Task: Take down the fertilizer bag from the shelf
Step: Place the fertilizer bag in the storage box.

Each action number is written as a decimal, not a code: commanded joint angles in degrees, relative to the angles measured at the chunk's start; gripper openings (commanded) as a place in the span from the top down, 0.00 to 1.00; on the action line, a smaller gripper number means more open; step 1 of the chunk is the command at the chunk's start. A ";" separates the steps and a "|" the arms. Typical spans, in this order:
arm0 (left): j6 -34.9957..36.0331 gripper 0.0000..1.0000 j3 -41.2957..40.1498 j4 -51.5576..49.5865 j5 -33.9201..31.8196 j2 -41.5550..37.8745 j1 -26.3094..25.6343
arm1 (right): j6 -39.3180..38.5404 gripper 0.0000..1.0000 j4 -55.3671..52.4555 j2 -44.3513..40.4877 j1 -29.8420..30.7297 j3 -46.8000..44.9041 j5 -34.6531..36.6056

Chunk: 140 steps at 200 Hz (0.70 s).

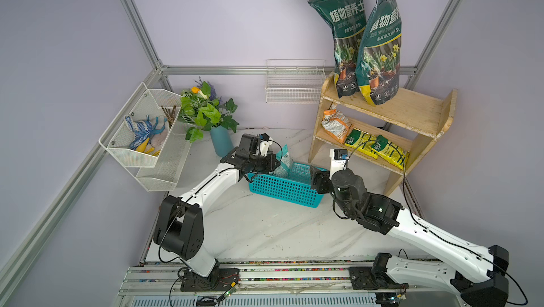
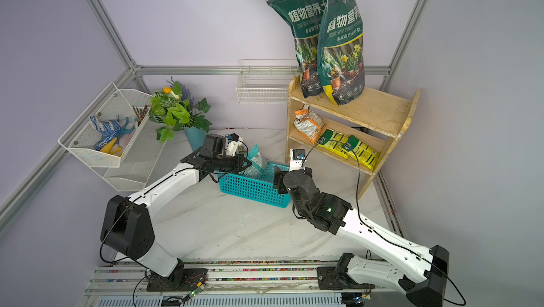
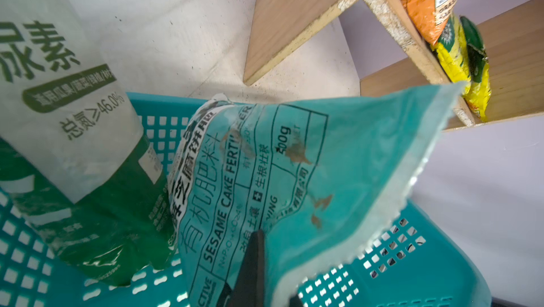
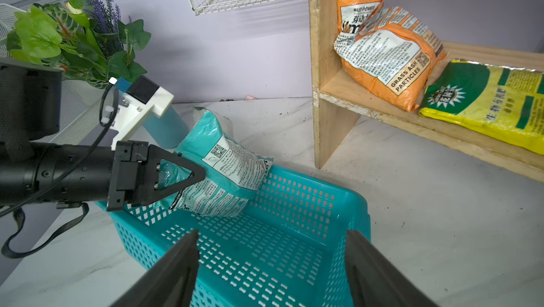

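The teal plastic basket is tipped, with its near side (image 1: 286, 190) raised, so the robot's left gripper should let the teal fertilizer bag (image 1: 283, 163) down and set the basket flat before opening.
My left gripper (image 1: 272, 165) (image 4: 200, 174) is shut on a teal fertilizer bag (image 1: 283, 162) (image 3: 294, 173) (image 4: 226, 170). It holds the bag tilted, with its lower end inside the teal plastic basket (image 1: 282, 189) (image 4: 356, 202). A white-and-green bag (image 3: 67, 114) stands in the basket beside it. My right gripper (image 1: 317, 178) (image 4: 270, 233) is open and holds nothing, hovering over the basket's other end. The pale wooden shelf (image 1: 412, 108) (image 4: 323, 84) stands just behind. Its lower tier holds an orange bag (image 1: 335, 124) (image 4: 388, 55) and yellow bags (image 1: 376, 149).
Two tall dark green soil bags (image 1: 376, 49) lean on the wall on the shelf's top tier. A blue vase with a leafy plant (image 1: 219, 140) stands behind my left arm. White wire baskets (image 1: 294, 82) (image 1: 141, 132) hang on the walls.
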 commanded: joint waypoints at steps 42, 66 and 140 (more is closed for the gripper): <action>-2.87 1.00 -8.42 6.19 1.49 -13.35 -0.13 | 0.94 0.19 -1.20 0.79 -0.44 -0.64 -0.59; -3.19 1.00 -7.11 3.91 2.12 -12.52 -0.14 | 1.02 0.19 -1.29 1.01 -0.52 -0.64 -0.60; -1.32 1.00 -7.63 4.39 3.53 -11.88 -0.13 | 0.92 0.19 -1.29 0.95 -0.52 -0.64 -0.75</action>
